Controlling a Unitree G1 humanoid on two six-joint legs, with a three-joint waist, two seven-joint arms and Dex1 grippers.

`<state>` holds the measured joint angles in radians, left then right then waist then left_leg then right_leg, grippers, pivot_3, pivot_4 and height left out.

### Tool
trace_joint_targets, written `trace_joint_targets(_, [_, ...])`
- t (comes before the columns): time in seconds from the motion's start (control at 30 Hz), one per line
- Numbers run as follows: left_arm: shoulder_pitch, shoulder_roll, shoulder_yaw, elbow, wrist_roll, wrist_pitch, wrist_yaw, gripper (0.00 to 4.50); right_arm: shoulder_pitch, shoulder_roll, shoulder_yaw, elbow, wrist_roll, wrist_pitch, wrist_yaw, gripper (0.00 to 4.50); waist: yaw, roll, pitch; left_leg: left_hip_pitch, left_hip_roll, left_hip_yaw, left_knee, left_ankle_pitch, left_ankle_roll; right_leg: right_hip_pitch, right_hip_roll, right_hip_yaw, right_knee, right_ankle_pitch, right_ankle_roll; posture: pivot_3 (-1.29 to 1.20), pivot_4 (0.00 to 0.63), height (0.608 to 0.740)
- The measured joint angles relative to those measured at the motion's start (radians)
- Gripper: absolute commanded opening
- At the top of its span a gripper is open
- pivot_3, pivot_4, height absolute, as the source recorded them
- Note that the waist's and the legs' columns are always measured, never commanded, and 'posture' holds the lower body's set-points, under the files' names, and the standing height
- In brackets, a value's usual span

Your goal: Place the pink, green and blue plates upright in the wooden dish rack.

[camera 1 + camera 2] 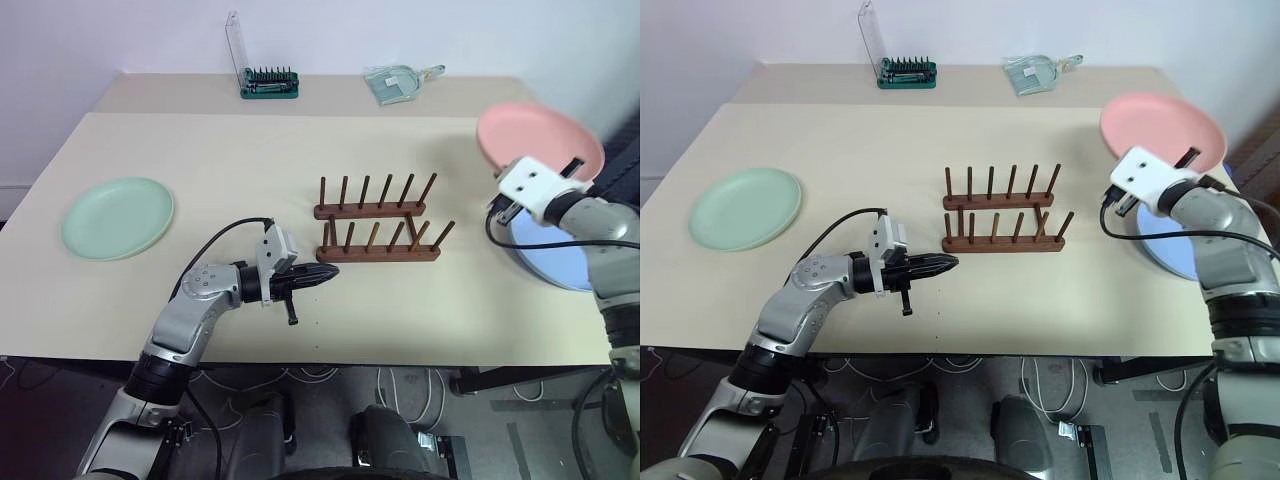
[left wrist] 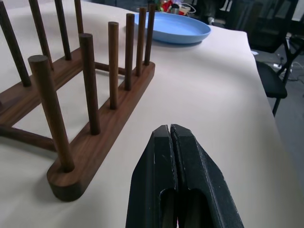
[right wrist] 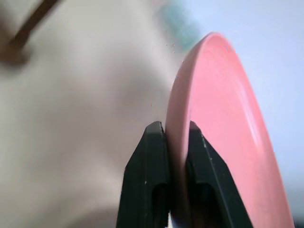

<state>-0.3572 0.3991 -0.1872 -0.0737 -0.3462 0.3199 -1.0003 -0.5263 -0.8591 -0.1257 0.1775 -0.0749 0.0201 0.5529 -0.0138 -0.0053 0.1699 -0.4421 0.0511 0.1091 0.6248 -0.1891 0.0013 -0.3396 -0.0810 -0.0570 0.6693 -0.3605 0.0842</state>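
Note:
The pink plate (image 1: 542, 138) is tilted too flat for the rack. Next, my right gripper turns it upright and then lowers it between the rack's end pegs (image 1: 419, 226) closest to the blue plate.
My right gripper (image 3: 175, 130) is shut on the rim of the pink plate (image 1: 540, 138), holding it lifted and tilted above the table's right side. Under that arm the blue plate (image 1: 560, 262) lies flat, partly hidden. Far to the left the green plate (image 1: 118, 217) lies flat on the table. The wooden dish rack (image 1: 377, 232) stands empty in the middle, its pegs upright. My left gripper (image 1: 322, 273) is shut with nothing in it, pointing along the rack's near side, just in front of its left end (image 2: 71, 180).
A green screwdriver-bit case (image 1: 268, 82) with a clear lid and a small pale-green dustpan with a brush (image 1: 395, 82) sit at the table's back edge. Cables trail from both wrists. Open tabletop lies between the green plate and the rack.

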Motion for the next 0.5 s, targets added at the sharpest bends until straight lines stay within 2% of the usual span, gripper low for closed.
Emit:
trace_joint_targets(0.07, [0.000,-0.001,0.000,0.003,0.000,-0.001,0.000,0.00,-0.004,0.042,-0.092,-0.177,0.172,0.116,0.021,0.05,-0.003,0.000,0.000,0.000,0.001,-0.001,0.000,0.000,0.000,0.000,0.001,0.000,0.000,0.000,0.000,0.00,0.150,0.732])
trace_joint_targets(0.2, [0.000,-0.002,0.000,0.014,-0.001,-0.001,-0.001,0.00,-0.016,0.128,-0.193,-0.476,0.556,0.372,0.045,0.05,0.001,-0.001,0.000,0.000,0.001,-0.002,0.000,-0.001,0.002,0.001,0.000,0.000,0.000,0.000,0.000,0.00,0.150,0.732])
trace_joint_targets(0.33, [0.000,-0.003,0.000,0.025,-0.001,-0.008,-0.003,0.00,-0.008,0.248,-0.265,-0.569,0.886,0.576,-0.053,0.05,0.003,-0.001,0.000,0.000,0.000,-0.002,0.000,-0.005,0.008,0.001,-0.002,-0.001,0.000,0.000,0.000,0.00,0.150,0.732])
trace_joint_targets(0.5, [0.000,-0.009,0.000,0.030,-0.001,-0.023,-0.002,0.00,0.056,0.357,-0.303,-0.587,1.128,0.677,-0.204,0.05,0.002,0.000,0.000,-0.001,-0.001,-0.002,-0.001,-0.005,0.009,0.000,-0.002,-0.001,-0.001,0.000,0.000,0.00,0.150,0.732])
